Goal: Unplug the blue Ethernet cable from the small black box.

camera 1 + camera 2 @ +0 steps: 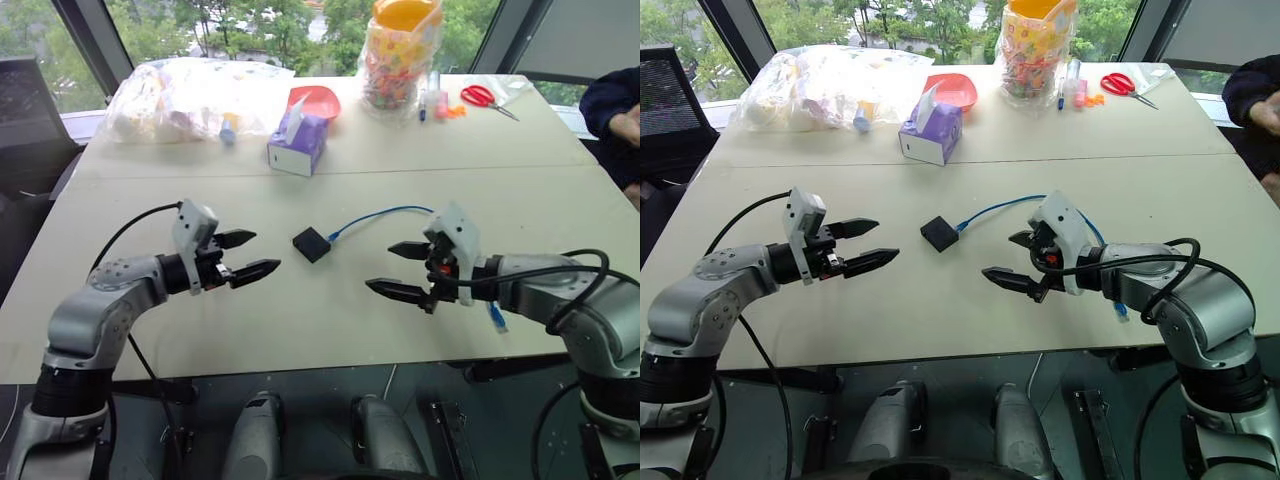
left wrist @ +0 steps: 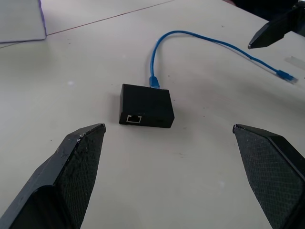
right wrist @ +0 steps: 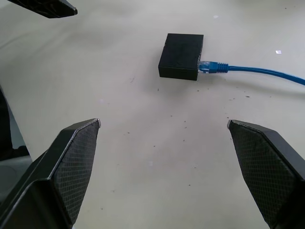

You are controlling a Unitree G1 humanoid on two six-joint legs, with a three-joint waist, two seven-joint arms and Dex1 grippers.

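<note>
I expect the blue Ethernet cable [image 1: 380, 213] to stay attached and trail behind when I lift the small black box, because the blue plug [image 1: 334, 237] sits tightly in it.
The small black box [image 1: 311, 244] lies on the beige table [image 1: 300, 320] midway between my two arms. The blue Ethernet cable [image 1: 375, 215] is plugged into its right side [image 3: 209, 67] and curves off to the right behind my right gripper; its free end [image 1: 497, 318] lies beside the right wrist. An empty port on the box faces the left wrist view [image 2: 135, 118]. My left gripper [image 1: 248, 254] hovers open to the left of the box, pointing at it. On the other side my right gripper [image 1: 397, 269] is open too, aimed at the box, nothing between its fingers.
A purple tissue box [image 1: 298, 143] stands behind the black box. Along the far edge are a clear bag of items [image 1: 190, 95], a red bowl [image 1: 318, 100], a jar of sweets [image 1: 400, 60] and red scissors [image 1: 482, 97]. A person's arm [image 1: 615, 115] rests at the far right.
</note>
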